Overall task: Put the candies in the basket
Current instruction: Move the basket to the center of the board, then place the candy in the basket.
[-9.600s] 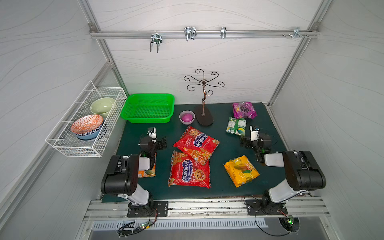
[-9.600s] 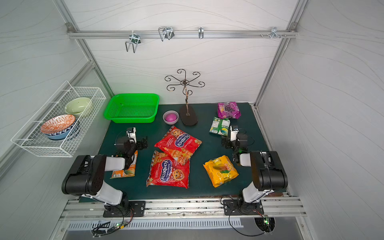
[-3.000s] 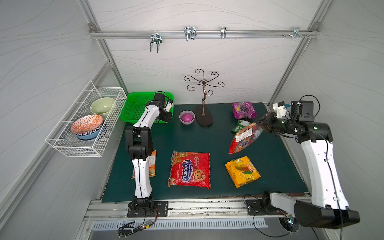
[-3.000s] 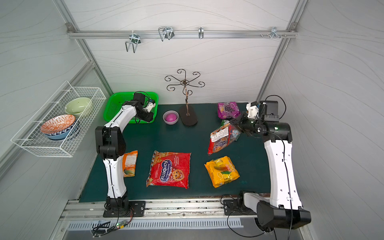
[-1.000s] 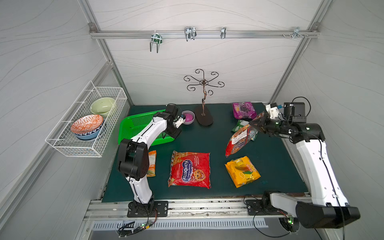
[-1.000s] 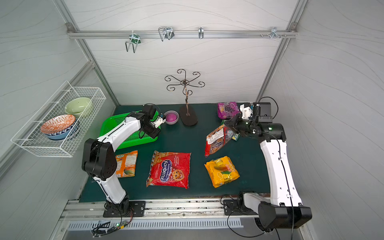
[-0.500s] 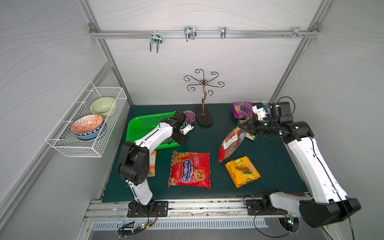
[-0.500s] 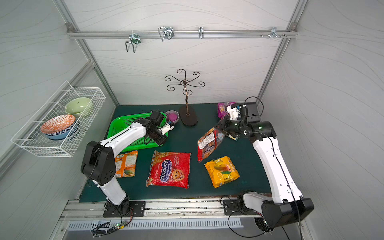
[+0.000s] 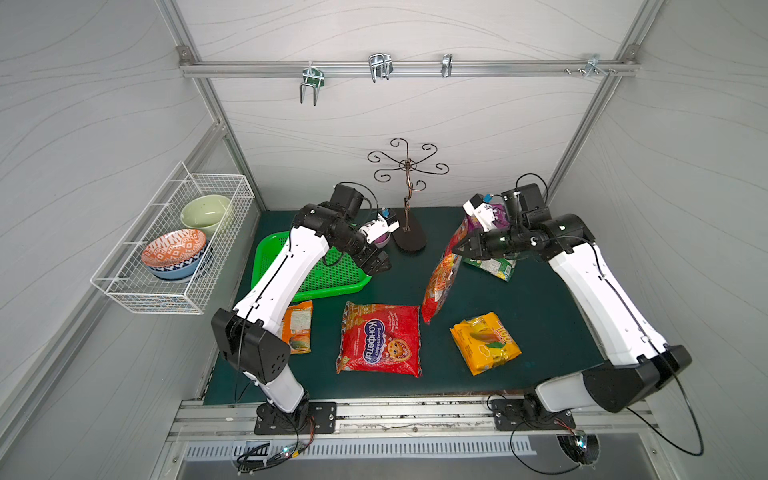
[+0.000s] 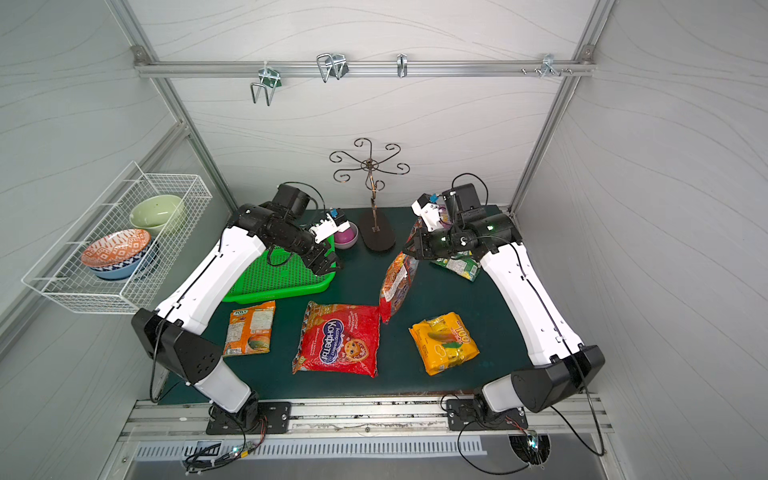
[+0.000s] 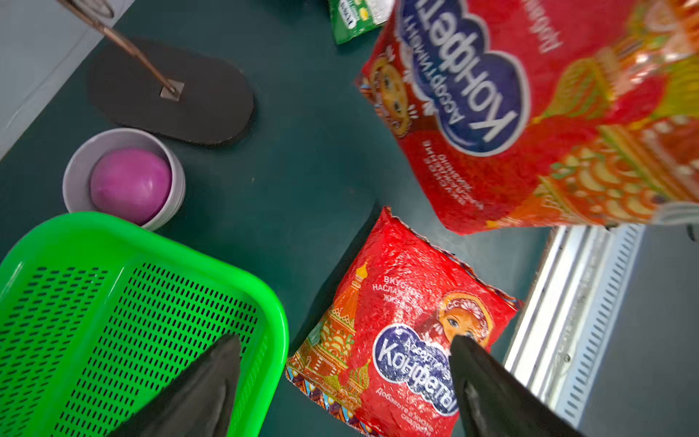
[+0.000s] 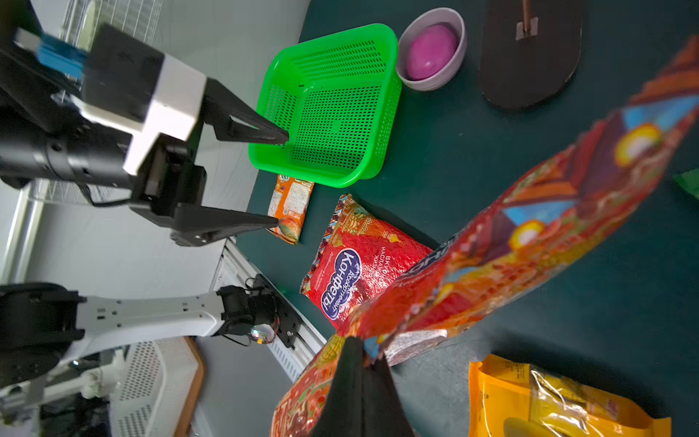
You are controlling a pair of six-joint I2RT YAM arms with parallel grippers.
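Observation:
The red candy bag's broad side (image 11: 473, 94) faces the open left gripper, so the robot's right gripper should pull back and turn the bag's edge toward the left gripper for the handover.
The green basket (image 9: 316, 266) (image 10: 282, 274) sits at the left of the mat, its mesh floor bare. My left gripper (image 9: 380, 266) (image 11: 346, 340) hangs open over the basket's corner nearest the middle, holding nothing. My right gripper (image 9: 455, 249) (image 12: 355, 344) is shut on the edge of a red candy bag (image 9: 440, 278) (image 11: 529, 113), which dangles above the mat right of the basket. A second red bag (image 9: 380, 338) lies flat at the front centre. An orange bag (image 9: 299, 328), a yellow bag (image 9: 484, 343) and a green bag (image 9: 492, 266) lie on the mat.
A grey bowl with a pink ball (image 9: 380, 239) and a metal hook stand (image 9: 409, 237) stand just behind the basket's corner. A white wire rack with bowls (image 9: 174, 249) hangs on the left wall. Hooks hang from the rail overhead.
My left gripper has opened and let go of the basket, which it had dragged from the back left toward the middle. My right arm has carried the red bag leftward.

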